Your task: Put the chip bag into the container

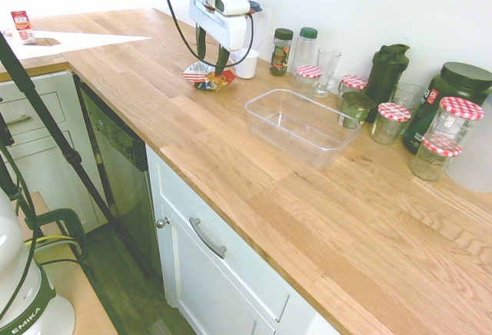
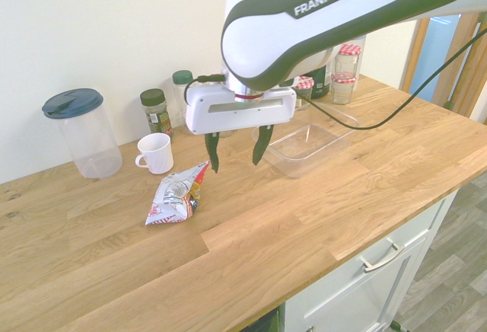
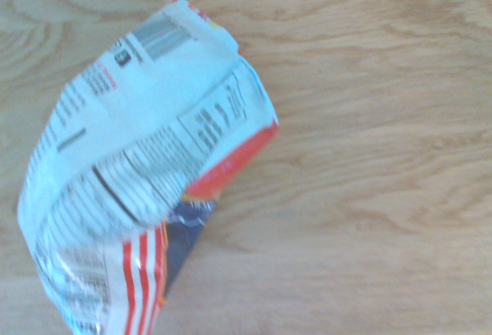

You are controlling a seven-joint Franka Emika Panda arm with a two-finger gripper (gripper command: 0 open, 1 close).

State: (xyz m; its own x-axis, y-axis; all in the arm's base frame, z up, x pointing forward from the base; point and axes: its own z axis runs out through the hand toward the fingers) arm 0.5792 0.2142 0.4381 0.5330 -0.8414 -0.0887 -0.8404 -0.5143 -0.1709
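Observation:
My gripper will make the chip bag's barcode end (image 3: pixel 163 37) fold into a narrow point when it lifts that end, because the end has a loose, creased edge (image 3: pixel 235 55).
The chip bag (image 2: pixel 177 195) is a crumpled foil bag, red-and-white striped with silver and yellow patches, lying flat on the wooden counter (image 2: pixel 251 248). It also shows under the arm as the chip bag (image 1: pixel 208 78) and close up as the chip bag (image 3: pixel 138 189), printed back side up. My gripper (image 2: pixel 236 149) hangs open a little above the counter, just beside the bag on the container's side, with nothing between its fingers. The gripper (image 1: pixel 211 57) shows with dark fingers over the bag. The container (image 1: pixel 301 125) is a clear shallow rectangular tub, standing empty; the container (image 2: pixel 306 148) sits behind the gripper.
A white cup (image 2: pixel 156 153) and a clear jug with a dark lid (image 2: pixel 82 132) stand by the wall near the bag. Spice jars (image 1: pixel 281 51), a glass (image 1: pixel 326 71), dark bottles (image 1: pixel 387 74) and red-checked-lid jars (image 1: pixel 453 124) crowd behind the container. The counter's front edge (image 1: pixel 231 216) drops off above drawers.

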